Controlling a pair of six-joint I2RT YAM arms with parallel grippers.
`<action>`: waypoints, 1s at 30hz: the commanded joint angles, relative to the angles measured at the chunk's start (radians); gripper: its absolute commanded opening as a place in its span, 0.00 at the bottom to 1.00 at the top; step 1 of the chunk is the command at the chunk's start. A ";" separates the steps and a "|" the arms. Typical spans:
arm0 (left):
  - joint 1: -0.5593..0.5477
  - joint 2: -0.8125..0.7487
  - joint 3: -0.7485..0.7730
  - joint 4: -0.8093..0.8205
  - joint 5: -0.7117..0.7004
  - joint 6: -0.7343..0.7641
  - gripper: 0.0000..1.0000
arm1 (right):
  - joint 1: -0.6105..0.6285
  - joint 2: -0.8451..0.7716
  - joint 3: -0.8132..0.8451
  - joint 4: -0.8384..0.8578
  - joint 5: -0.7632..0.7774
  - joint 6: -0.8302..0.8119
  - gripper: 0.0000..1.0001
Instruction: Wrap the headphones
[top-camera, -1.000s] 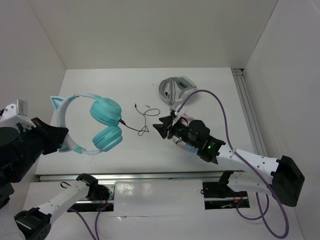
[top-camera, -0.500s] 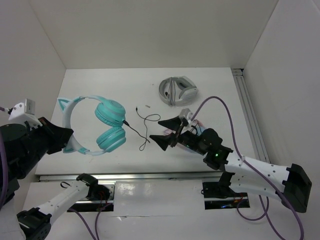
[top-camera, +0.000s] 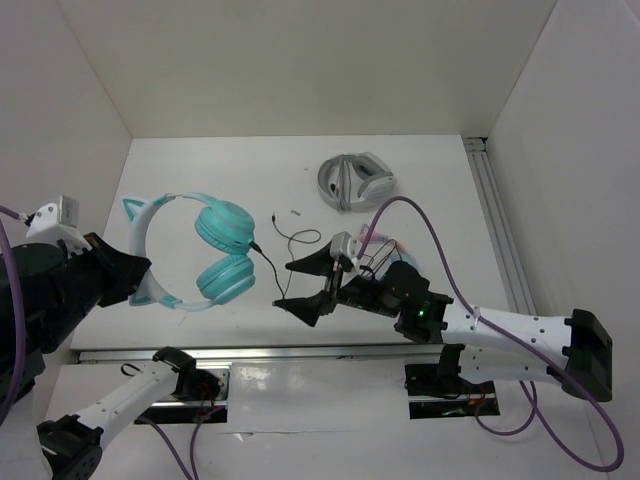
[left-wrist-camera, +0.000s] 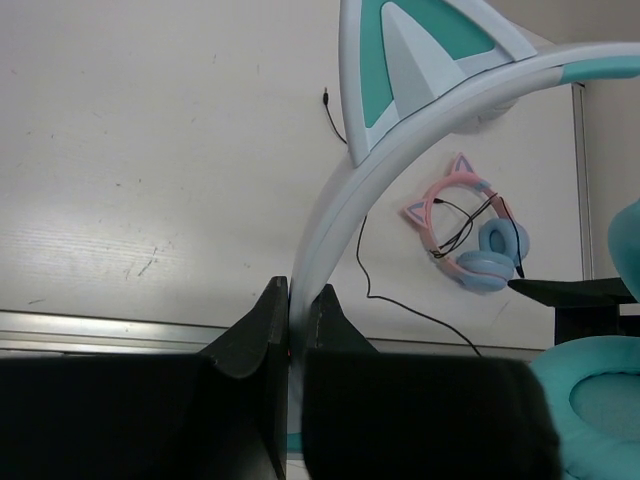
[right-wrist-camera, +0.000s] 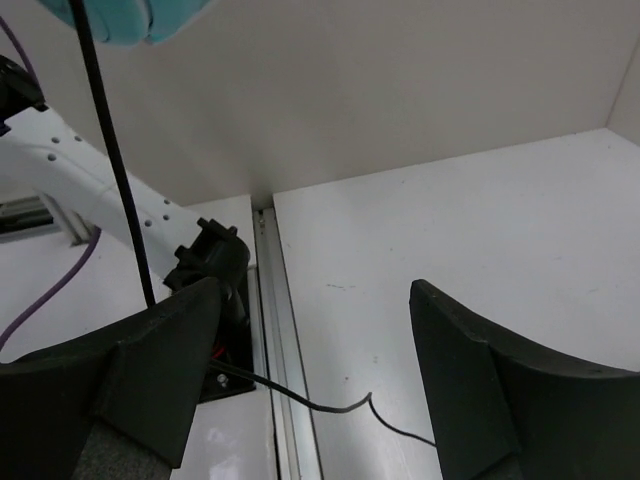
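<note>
The hanging cable (top-camera: 271, 267) runs past the fingers of my open right gripper. Next, I move the fingers over the cable's low bend (top-camera: 283, 295) and close them there before I start wrapping.
The teal cat-ear headphones (top-camera: 215, 250) hang above the table's left side. My left gripper (top-camera: 138, 277) is shut on their pale headband (left-wrist-camera: 345, 205), close to one pointed ear (left-wrist-camera: 400, 55). Their thin black cable (top-camera: 268, 268) drops from the ear cups and trails across the table in loops to a plug (top-camera: 295, 212). My right gripper (top-camera: 288, 285) stands wide open just right of the hanging cable, with nothing gripped. In the right wrist view the cable (right-wrist-camera: 110, 150) hangs left of the open right gripper (right-wrist-camera: 315, 290), under a teal ear cup (right-wrist-camera: 130, 18).
Pink cat-ear headphones (left-wrist-camera: 465, 235) lie mid-table, partly hidden under my right arm (top-camera: 385, 245) in the top view. Grey-and-white headphones (top-camera: 352, 180) lie at the back. A metal rail (top-camera: 495, 220) runs along the right edge, another (top-camera: 250, 352) along the front edge.
My right gripper has opened wider and swung left and toward the front, up to the hanging cable. The left gripper has carried the headphones slightly to the right.
</note>
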 joint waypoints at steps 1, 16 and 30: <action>0.006 0.010 0.013 0.114 0.029 -0.040 0.00 | 0.028 -0.001 0.029 0.006 0.056 -0.046 0.83; 0.006 -0.001 -0.088 0.143 0.011 -0.040 0.00 | 0.126 -0.219 -0.162 0.288 0.412 0.001 0.88; 0.006 0.008 -0.056 0.161 0.017 -0.040 0.00 | 0.135 0.096 -0.012 0.133 0.426 -0.049 0.84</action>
